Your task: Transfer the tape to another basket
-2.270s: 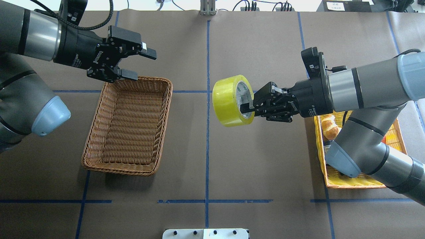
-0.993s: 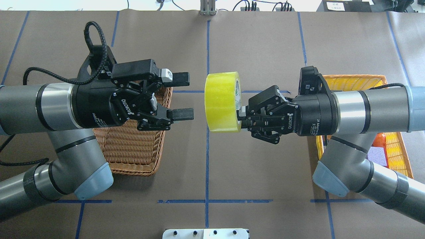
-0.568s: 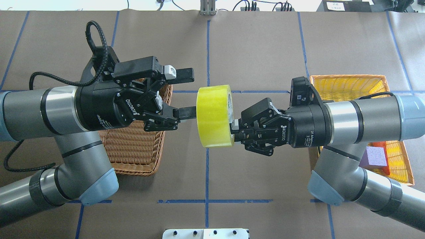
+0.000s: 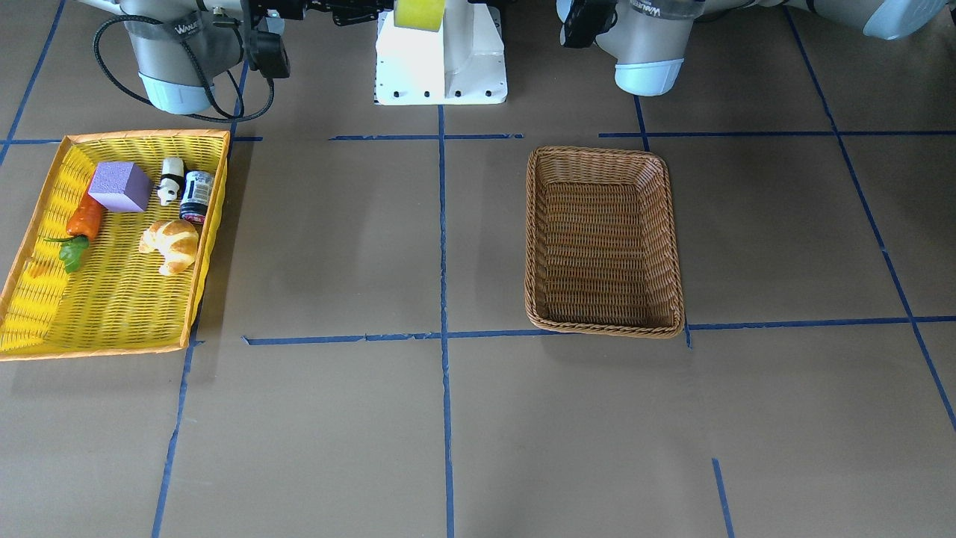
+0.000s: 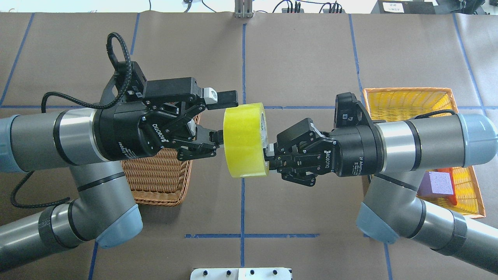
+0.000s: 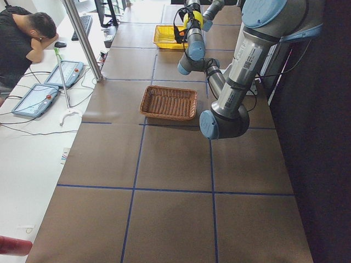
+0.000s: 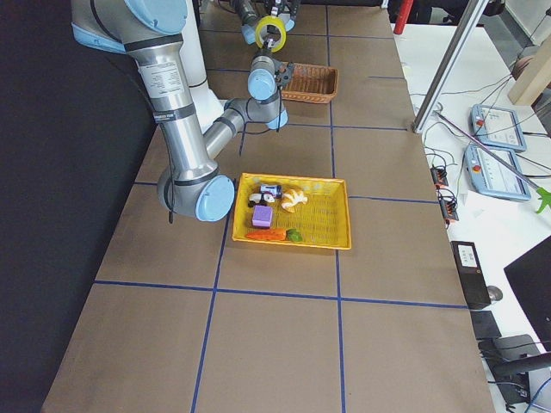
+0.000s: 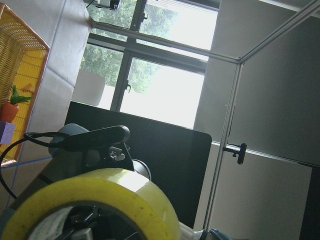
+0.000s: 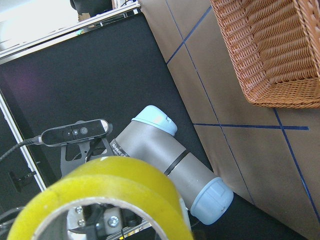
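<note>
My gripper will put the yellow tape [image 4: 419, 13] in the brown basket. The tape should settle with its hole up because it has a broad, flat ring side [image 8: 85, 191].
The yellow tape [image 5: 245, 144] hangs in mid-air above the table's middle line, standing on edge. My right gripper [image 5: 269, 154] is shut on its right-hand rim. My left gripper [image 5: 223, 117] is open at its left side; one finger [image 5: 227, 97] lies over the roll's far edge and the other meets its left face. The tape also shows in the left wrist view [image 8: 105, 192] and the right wrist view [image 9: 115, 185]. The brown wicker basket [image 5: 163, 186] sits on the table under my left arm, empty in the front-facing view [image 4: 603, 155].
A yellow, orange-rimmed tray [image 4: 112, 136] on the robot's right holds a purple block [image 4: 119, 187], a carrot [image 4: 84, 218], a croissant [image 4: 172, 245] and a small can [image 4: 198, 196]. The white robot base [image 4: 441, 67] stands at the table's edge. An operator [image 6: 24, 38] sits beside the table.
The right gripper has carried the tape leftward and the left gripper has advanced right, so its open fingers now sit at the roll's rim. The right gripper still holds the tape.
</note>
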